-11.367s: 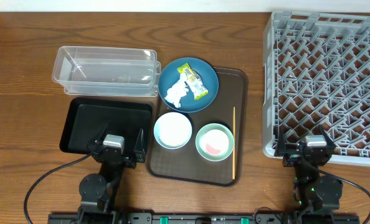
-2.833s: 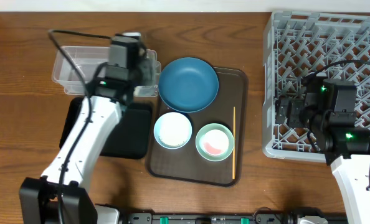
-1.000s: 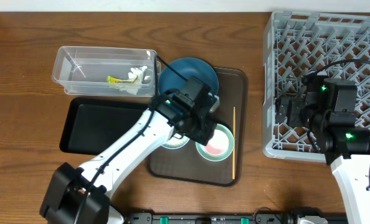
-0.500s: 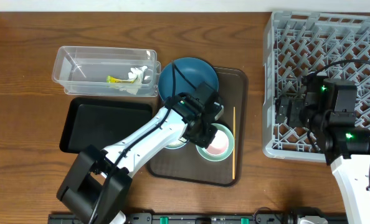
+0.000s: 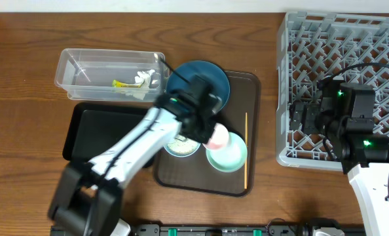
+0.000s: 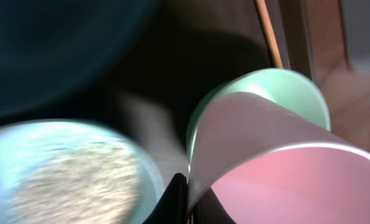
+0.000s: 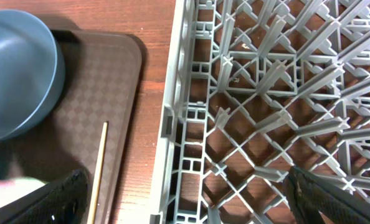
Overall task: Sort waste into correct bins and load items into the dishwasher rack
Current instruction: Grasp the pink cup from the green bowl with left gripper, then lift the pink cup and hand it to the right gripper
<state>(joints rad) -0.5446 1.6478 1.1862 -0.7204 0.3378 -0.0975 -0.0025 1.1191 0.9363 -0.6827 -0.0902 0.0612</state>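
Observation:
The pink cup is in my left gripper, far from the rack. I should lift the cup clear and hand its free side to my right gripper.
My left gripper is shut on the rim of the pink cup, which is tipped up over the green bowl on the brown tray; the thin rim sits pinched between the fingers and the pink cup fills the lower right of the left wrist view. The white-inside bowl holds rice just to the left. The dark-blue dish lies behind it. A wooden stick lies along the tray's right side. The clear tub holds the wrapper and tissue. My right gripper hangs open over the rack.
The black tray sits left of the brown serving tray. In the right wrist view the rack wall runs down the middle, with the stick and dish on its left. Bare wood separates serving tray and rack.
My left gripper has closed on the pink cup's rim and shifted slightly back and left, tipping the cup up. The right arm has moved farther over the rack.

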